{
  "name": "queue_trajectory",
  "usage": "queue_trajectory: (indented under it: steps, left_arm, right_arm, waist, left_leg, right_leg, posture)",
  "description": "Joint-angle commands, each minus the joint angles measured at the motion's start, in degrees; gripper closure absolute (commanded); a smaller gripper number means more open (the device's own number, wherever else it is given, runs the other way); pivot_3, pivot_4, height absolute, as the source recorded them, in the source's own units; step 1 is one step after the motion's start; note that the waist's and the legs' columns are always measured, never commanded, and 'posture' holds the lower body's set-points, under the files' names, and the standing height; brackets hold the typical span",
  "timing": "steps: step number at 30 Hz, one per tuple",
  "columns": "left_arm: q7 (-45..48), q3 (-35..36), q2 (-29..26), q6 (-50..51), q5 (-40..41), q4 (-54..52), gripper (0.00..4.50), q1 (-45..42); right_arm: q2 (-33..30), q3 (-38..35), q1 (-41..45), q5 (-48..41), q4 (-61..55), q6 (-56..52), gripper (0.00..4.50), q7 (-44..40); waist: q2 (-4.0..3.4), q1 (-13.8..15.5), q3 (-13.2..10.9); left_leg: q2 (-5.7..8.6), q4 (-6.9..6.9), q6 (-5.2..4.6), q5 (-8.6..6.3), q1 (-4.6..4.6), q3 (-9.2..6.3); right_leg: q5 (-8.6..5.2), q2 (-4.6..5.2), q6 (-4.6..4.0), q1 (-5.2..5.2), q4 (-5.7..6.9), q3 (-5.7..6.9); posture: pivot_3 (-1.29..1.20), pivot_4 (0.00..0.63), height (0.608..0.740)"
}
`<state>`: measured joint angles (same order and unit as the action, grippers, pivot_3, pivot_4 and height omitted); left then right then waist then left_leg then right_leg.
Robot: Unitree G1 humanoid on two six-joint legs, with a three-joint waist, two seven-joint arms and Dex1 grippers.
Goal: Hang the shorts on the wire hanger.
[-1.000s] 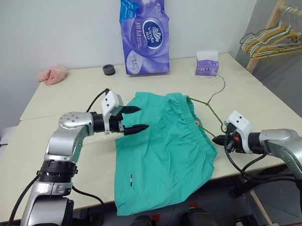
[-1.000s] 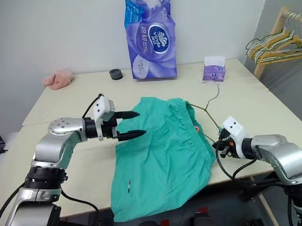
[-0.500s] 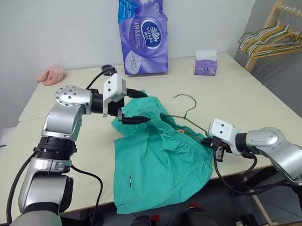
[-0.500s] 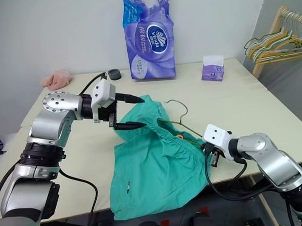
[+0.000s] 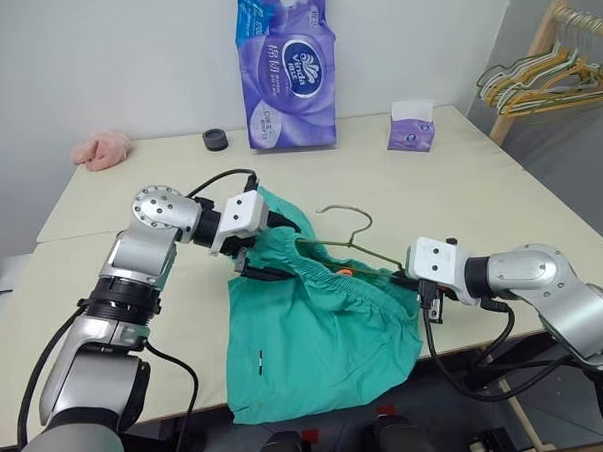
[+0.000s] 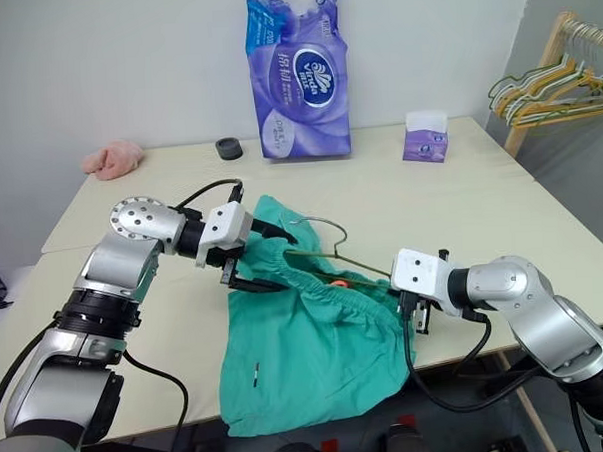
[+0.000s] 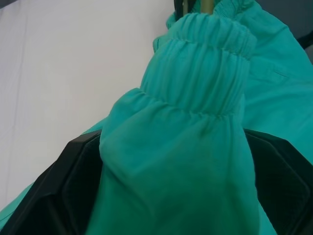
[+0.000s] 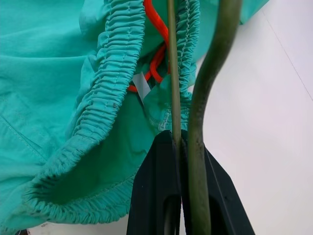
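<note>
The gathered waistband (image 5: 329, 277) is pulled into tight puckers (image 5: 383, 295). It will stretch longer around the hanger when I pull its ends apart.
The teal shorts (image 5: 321, 330) lie on the table (image 5: 480, 198), their legs hanging over its front edge. Their gathered waistband (image 7: 200, 83) is bunched up. My left gripper (image 5: 276, 249) is open, its black fingers (image 7: 54, 191) standing on either side of the waistband's left end. The olive wire hanger (image 5: 354, 246) is lifted, hook up, and one wire runs into the waist opening. My right gripper (image 5: 426, 299) is shut on the hanger's wires (image 8: 172, 73) at the waistband's right end, beside an orange drawstring (image 8: 154, 63) and a white tag (image 8: 142, 85).
A purple tissue-paper pack (image 5: 287, 66), a small black roll (image 5: 216, 140), a pink cloth lump (image 5: 103, 150) and a purple tissue box (image 5: 410, 126) stand along the table's back. A wooden rack with several hangers (image 5: 540, 75) is at the far right.
My right gripper has carried the hanger up and to the left, raising its hook. My left gripper has come down around the waistband's left end. The shorts have bunched up.
</note>
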<state>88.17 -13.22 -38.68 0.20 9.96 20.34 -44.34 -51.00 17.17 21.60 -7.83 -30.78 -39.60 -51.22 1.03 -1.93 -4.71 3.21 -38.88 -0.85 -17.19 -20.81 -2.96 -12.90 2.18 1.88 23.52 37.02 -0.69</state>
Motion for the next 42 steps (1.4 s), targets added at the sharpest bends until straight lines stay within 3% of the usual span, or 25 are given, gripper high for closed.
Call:
queue_trajectory:
  steps: [1, 14, 19, 22, 29, 33, 38, 42]
  left_arm:
    - [0.2, -0.1, 1.3, -0.6, 0.5, -0.7, 0.62, 0.0]
    - [0.9, -0.4, 2.4, 1.2, 1.0, -2.2, 4.46, 2.0]
    - [0.8, -0.4, 2.5, -0.1, 0.6, -1.5, 4.46, 2.8]
    - [0.8, -0.4, 2.4, -1.0, 0.2, -0.9, 4.50, 3.1]
    - [0.3, 0.1, 2.8, -1.2, 0.0, 0.4, 4.50, 3.0]
    - [0.0, 0.3, 2.7, -1.2, 0.1, 1.0, 4.50, 3.0]
    - [-1.0, 1.1, 2.8, -0.8, 0.5, 1.8, 4.50, 2.6]
    - [-1.2, 1.7, 2.4, -0.7, 0.6, 2.8, 4.50, 2.2]
  right_arm:
    - [0.2, -1.2, 2.1, -0.1, -2.2, 0.7, 4.50, -0.7]
    - [1.3, -1.1, 2.4, -0.3, -3.8, 2.2, 4.50, -2.1]
    - [0.6, -0.3, 2.5, 0.6, -3.8, 4.3, 4.50, -4.0]
    - [-1.3, -1.2, 2.5, 1.4, -3.1, 5.6, 3.74, -5.7]
    - [-9.9, -6.8, -0.2, 2.0, 0.2, 8.6, 1.38, -9.3]
    - [-16.6, -17.0, -7.8, 2.6, 5.1, 10.6, 0.03, -9.3]
    - [-12.1, -30.9, -18.2, -4.7, 2.8, 3.2, 0.03, -7.7]
    - [2.8, -35.5, -29.3, -11.4, -7.9, -1.4, 0.03, -0.3]
  waist:
    - [0.00, 0.0, 0.0]
    - [0.00, -0.1, 0.0]
    - [0.00, -0.1, 0.0]
    - [-0.01, -0.1, 0.0]
    - [-0.01, 0.0, 0.0]
    - [0.00, 0.2, 0.0]
    - [0.04, 0.0, 0.0]
    - [0.11, 0.1, 0.1]
  left_leg:
    - [0.00, 0.00, 0.00, 0.00, 0.00, -0.01]
    - [0.00, -0.02, -0.01, 0.00, 0.00, 0.00]
    - [0.00, -0.02, -0.01, 0.00, 0.00, -0.01]
    - [0.00, -0.03, 0.00, 0.00, 0.00, 0.00]
    - [0.01, -0.05, -0.01, 0.00, 0.00, 0.01]
    - [0.00, -0.05, -0.01, -0.01, -0.01, 0.02]
    - [-0.05, -0.04, -0.03, -0.02, 0.02, 0.05]
    - [-0.10, -0.02, -0.03, -0.02, 0.02, -0.05]
  right_leg:
    - [0.00, 0.00, 0.00, 0.00, 0.00, 0.01]
    - [0.00, 0.00, 0.00, 0.00, 0.02, 0.00]
    - [0.00, 0.00, 0.00, 0.00, 0.02, 0.01]
    - [0.00, 0.00, 0.00, 0.00, 0.02, 0.00]
    - [0.01, 0.01, 0.01, -0.01, 0.01, 0.01]
    - [0.01, 0.01, 0.01, -0.02, 0.00, 0.01]
    - [0.01, -0.02, 0.01, -0.04, 0.03, -0.02]
    - [0.01, -0.04, 0.01, -0.05, 0.08, 0.05]
  posture:
    - [-0.11, 0.033, 0.740]
    - [-0.12, 0.035, 0.740]
    - [-0.12, 0.036, 0.740]
    - [-0.12, 0.036, 0.740]
    - [-0.12, 0.036, 0.740]
    - [-0.12, 0.037, 0.740]
    - [-0.12, 0.038, 0.740]
    - [-0.13, 0.037, 0.740]
